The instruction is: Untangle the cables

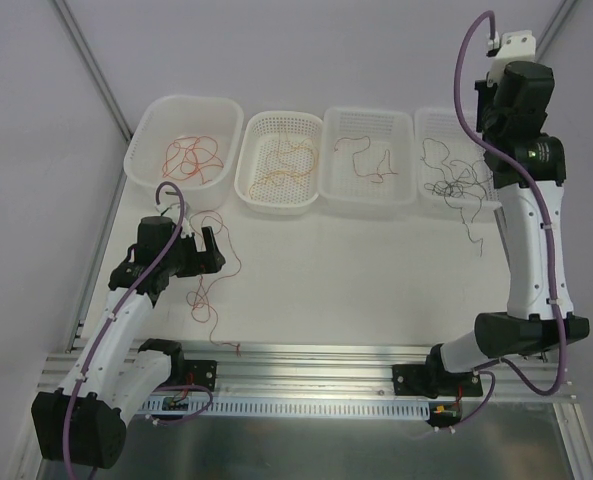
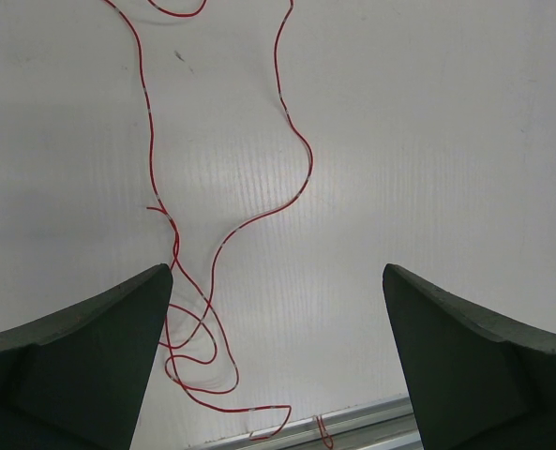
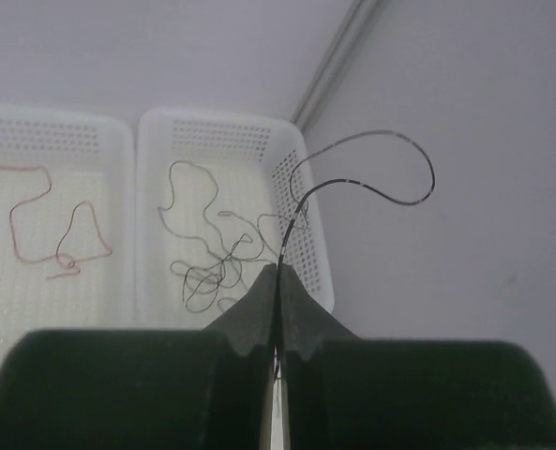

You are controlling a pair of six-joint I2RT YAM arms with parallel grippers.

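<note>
The black cable (image 3: 362,185) is raised over the basket of matching black cables (image 1: 452,182), so my right gripper should keep going above that basket and let go of the cable there.
A loose red cable (image 1: 204,295) squiggles over the table in front of the left arm. In the left wrist view this red cable (image 2: 310,164) runs down past the left fingertip (image 2: 151,291) to the metal edge. My left gripper (image 2: 276,272) is open above it with nothing between its fingers; from above, the left gripper (image 1: 216,250) points right. My right gripper (image 3: 278,269) is raised over the right-hand basket and shut on a black cable (image 3: 390,133) that loops up from its tips. More black cables (image 3: 207,277) lie tangled in that basket.
Four white baskets stand in a row at the back: one with red cables (image 1: 136,160), one with orange strands (image 1: 246,185), one with a red-brown strand (image 1: 328,195) and one with black strands (image 1: 421,120). A black strand (image 1: 470,228) hangs over that basket's front edge. An aluminium rail (image 1: 316,355) runs along the near edge.
</note>
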